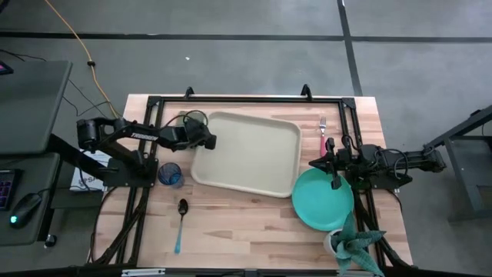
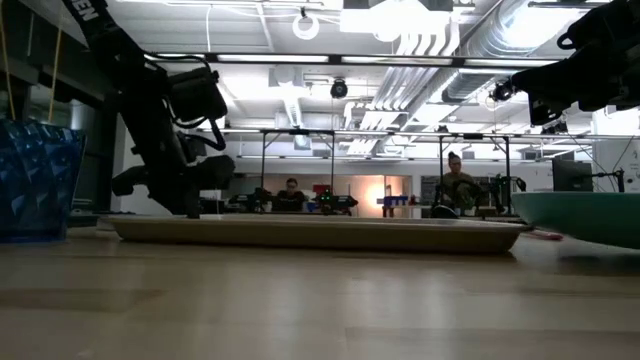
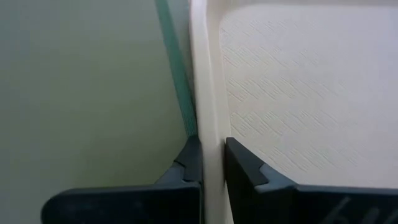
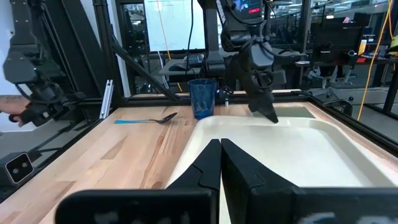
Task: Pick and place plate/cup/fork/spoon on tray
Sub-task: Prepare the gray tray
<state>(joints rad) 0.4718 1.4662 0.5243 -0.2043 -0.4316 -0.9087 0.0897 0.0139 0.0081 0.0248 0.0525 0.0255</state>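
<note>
The tray's rim overlaps the green notebook. My left gripper should push the tray along toward the pink-handled fork until the tray is clear of the notebook, and then open and move away.
The cream tray lies in the middle of the table. My left gripper is shut on its left rim. The teal plate lies by the tray's near right corner. My right gripper is shut and empty, and in the low view it hangs well above the plate. The blue cup stands upright left of the tray. The teal-handled spoon lies near the front edge. The pink-handled fork lies right of the tray. My left gripper pinches the tray's raised left rim, with one finger outside the rim and the other inside the tray. It slants down at the rim from the table's left. In the low view the tray lies flat on the table.
A potted plant stands at the near right corner, just in front of the plate. A black frame runs along the table's far and side edges. Bare wood lies between the spoon and the plate. People sit in the room behind.
</note>
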